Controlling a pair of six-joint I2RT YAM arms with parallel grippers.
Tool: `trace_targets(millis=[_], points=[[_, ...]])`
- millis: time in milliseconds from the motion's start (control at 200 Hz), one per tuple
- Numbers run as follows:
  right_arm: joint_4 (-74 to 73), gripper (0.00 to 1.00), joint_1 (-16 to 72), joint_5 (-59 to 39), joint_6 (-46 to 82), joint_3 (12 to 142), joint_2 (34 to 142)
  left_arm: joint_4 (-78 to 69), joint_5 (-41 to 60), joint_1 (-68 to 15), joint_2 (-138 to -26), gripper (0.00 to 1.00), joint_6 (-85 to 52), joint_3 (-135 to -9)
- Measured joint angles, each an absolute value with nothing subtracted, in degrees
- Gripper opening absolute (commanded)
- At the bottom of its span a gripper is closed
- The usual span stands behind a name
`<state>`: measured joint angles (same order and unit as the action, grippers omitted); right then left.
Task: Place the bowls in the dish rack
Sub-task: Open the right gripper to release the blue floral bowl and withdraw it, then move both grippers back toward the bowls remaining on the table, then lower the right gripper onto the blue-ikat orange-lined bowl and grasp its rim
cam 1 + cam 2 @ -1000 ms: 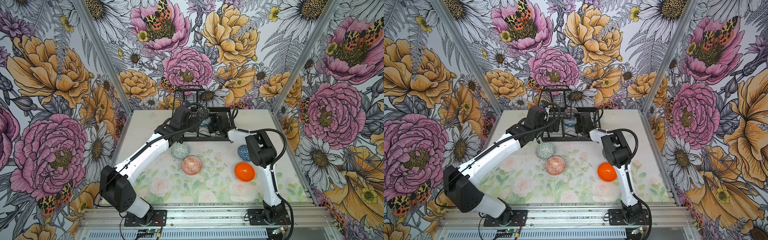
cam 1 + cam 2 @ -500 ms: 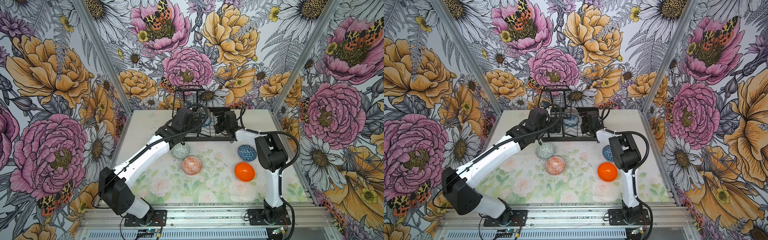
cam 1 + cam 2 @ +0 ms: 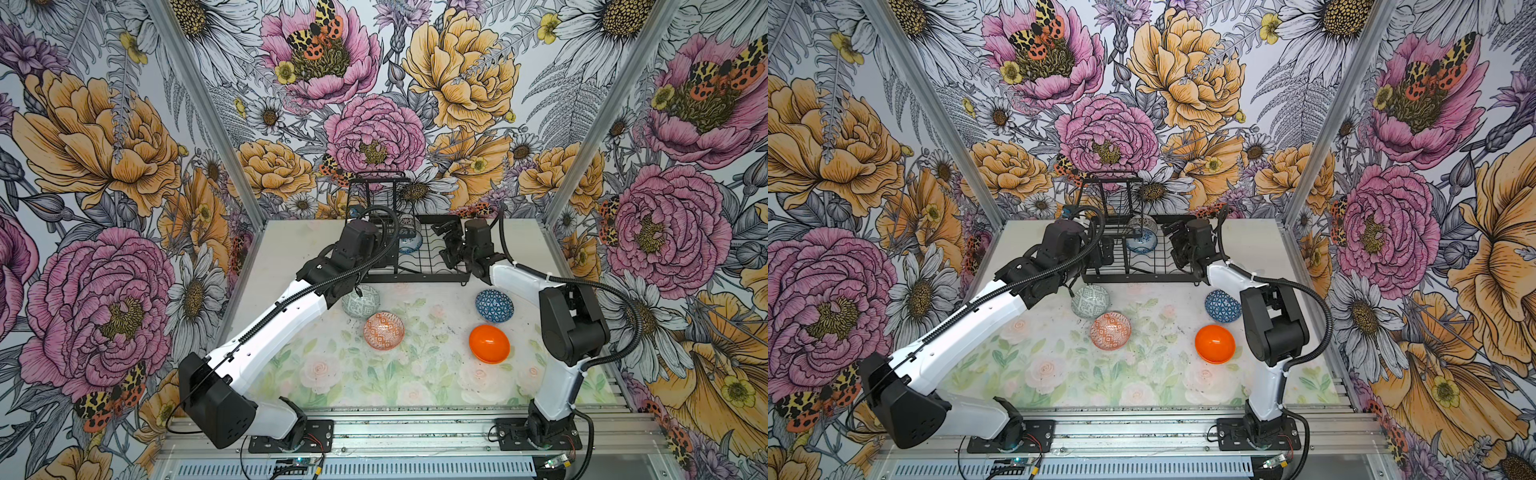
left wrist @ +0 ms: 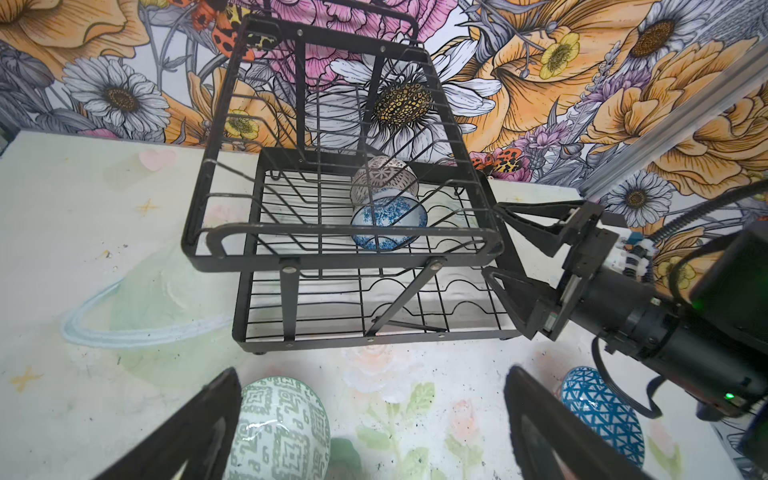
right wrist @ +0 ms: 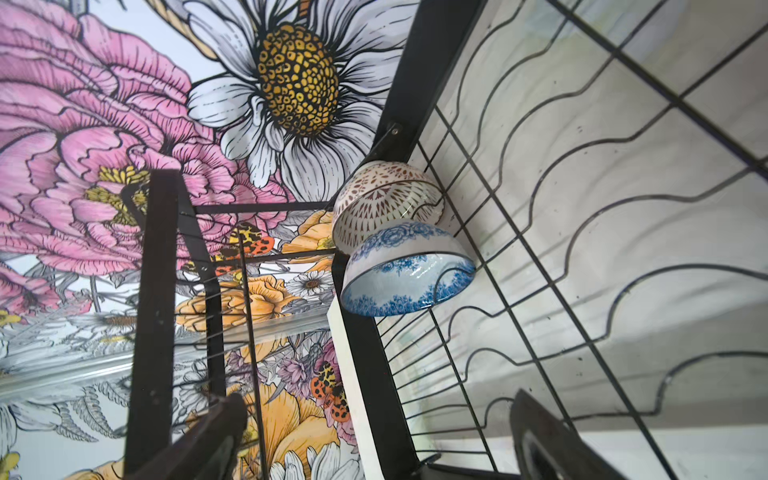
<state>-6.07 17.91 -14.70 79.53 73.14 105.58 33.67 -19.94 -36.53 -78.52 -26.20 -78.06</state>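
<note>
The mat [image 3: 436, 338] is open between the orange-white bowl and the plain orange bowl, so my right gripper should keep going to the orange-white bowl's rim [image 3: 402, 330] and close there.
The black wire dish rack [image 3: 432, 266] stands at the back of the table. Two bowls lean on edge in its base: a blue-speckled one [image 5: 407, 270] and behind it a dark-and-white one [image 5: 382, 199]. On the mat in front lie a grey-green bowl [image 3: 360, 303], an orange-white bowl [image 3: 384, 331], a dark blue triangle bowl [image 3: 494, 305] and a plain orange bowl [image 3: 489, 344]. My right gripper [image 3: 448, 243] is open and empty over the rack's right end. My left gripper [image 4: 372, 374] is open and empty, with one finger beside the grey-green bowl [image 4: 282, 432].
The rack's raised upper basket [image 3: 376, 195] stands over its left half, close to my left wrist. Flowered walls close in the table on three sides. A metal rail [image 3: 382, 428] with both arm bases runs along the front edge.
My right gripper has drawn back to the right, away from the blue-speckled bowl, which stays in the rack. Its elbow swung right and uncovered the blue triangle bowl. The left arm also drew back a little, toward the front left.
</note>
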Motion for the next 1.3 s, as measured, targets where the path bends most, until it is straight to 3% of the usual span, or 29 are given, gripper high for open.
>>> trace_targets(millis=[350, 580, 841, 1301], points=[[2.35, 0.99, 19.51, -15.33, 62.59, 63.11, 90.80, 39.57, -19.16, -35.33, -73.03, 0.99, -42.70, -70.89], [4.99, 0.93, 28.14, -13.32, 54.74, 55.46, 85.27, 41.85, -14.24, -31.73, -69.45, 0.99, -52.73, -62.67], [6.44, 0.85, 37.30, -12.93, 47.81, 52.36, 86.56, 43.51, -5.72, -23.73, -65.56, 0.99, -56.75, -58.06], [10.52, 0.66, 49.87, -5.96, 48.84, 50.87, 92.58, 43.88, 2.24, -20.36, -58.22, 0.99, -57.12, -48.80]])
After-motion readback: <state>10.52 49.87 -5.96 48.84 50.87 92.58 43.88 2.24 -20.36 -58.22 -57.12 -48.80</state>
